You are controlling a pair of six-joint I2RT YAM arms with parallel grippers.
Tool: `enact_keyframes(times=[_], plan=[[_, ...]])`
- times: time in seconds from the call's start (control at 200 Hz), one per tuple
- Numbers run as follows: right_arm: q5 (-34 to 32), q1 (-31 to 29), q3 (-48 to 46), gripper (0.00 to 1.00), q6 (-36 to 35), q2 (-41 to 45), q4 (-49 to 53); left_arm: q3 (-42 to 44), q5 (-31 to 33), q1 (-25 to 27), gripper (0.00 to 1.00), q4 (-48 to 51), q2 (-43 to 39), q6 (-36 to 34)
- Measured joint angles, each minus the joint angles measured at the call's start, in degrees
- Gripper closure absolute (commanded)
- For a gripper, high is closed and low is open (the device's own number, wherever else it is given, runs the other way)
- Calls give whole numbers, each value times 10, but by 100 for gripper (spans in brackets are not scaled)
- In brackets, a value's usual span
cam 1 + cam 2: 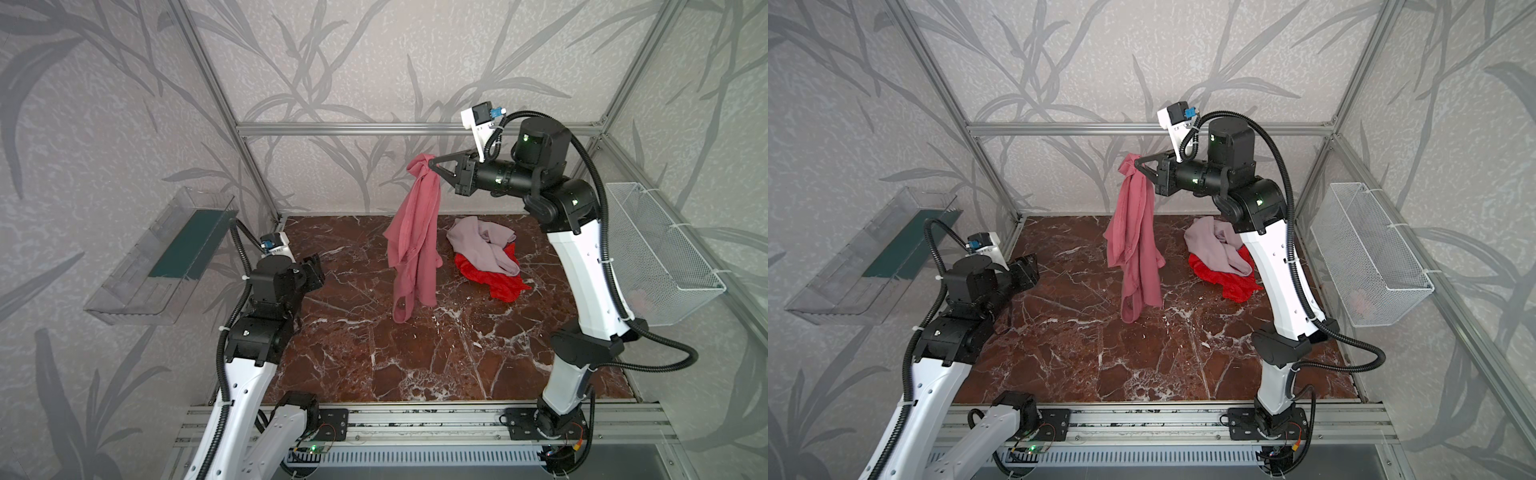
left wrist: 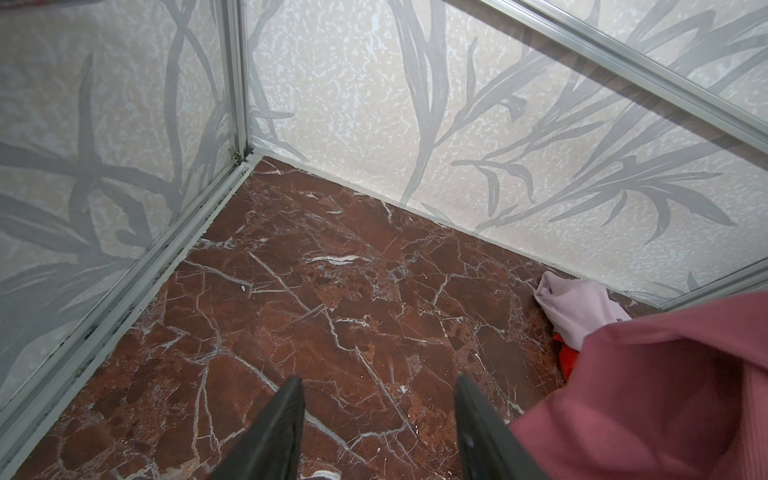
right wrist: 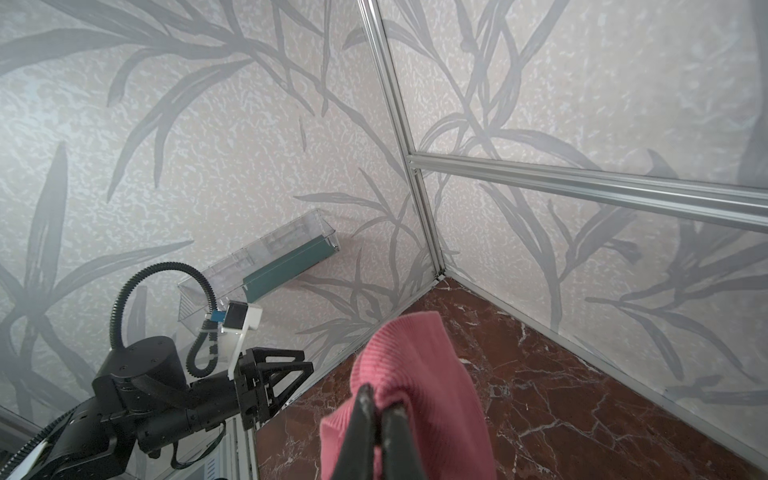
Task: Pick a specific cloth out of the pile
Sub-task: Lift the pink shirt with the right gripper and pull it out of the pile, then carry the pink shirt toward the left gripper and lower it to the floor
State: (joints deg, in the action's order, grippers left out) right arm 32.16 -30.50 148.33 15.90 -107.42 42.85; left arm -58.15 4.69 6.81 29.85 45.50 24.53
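My right gripper keeps bringing the dusty rose cloth down toward the open marble by my left gripper and lets go there, because the cloth hangs clear of the pile.
The cloth, dusty rose, hangs in a long drape from my right gripper, held high above the middle of the table. In the right wrist view that gripper is shut on a fold of the cloth. The pile stays on the table to the right: a pale lilac-pink cloth lying over a bright red cloth. My left gripper is low at the left, open and empty, with the cloth well away to its right.
A white wire basket hangs on the right wall. A clear plastic bin with a dark green insert is fixed to the left wall. The red-brown marble tabletop is fenced by aluminium frame posts and wallpapered panels.
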Motion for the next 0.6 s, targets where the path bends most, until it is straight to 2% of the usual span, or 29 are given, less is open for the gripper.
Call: enact_keyframes(times=[0.165, 0.43, 0.6], plan=[[-2, -32, 3, 100, -5, -41, 5, 0, 6, 0, 44, 27, -21, 0], [0, -84, 74, 100, -1, -134, 11, -1, 13, 0, 44, 48, -54, 1], [3, -111, 91, 100, 19, -188, -20, 1, 13, 0, 45, 52, -76, 10]])
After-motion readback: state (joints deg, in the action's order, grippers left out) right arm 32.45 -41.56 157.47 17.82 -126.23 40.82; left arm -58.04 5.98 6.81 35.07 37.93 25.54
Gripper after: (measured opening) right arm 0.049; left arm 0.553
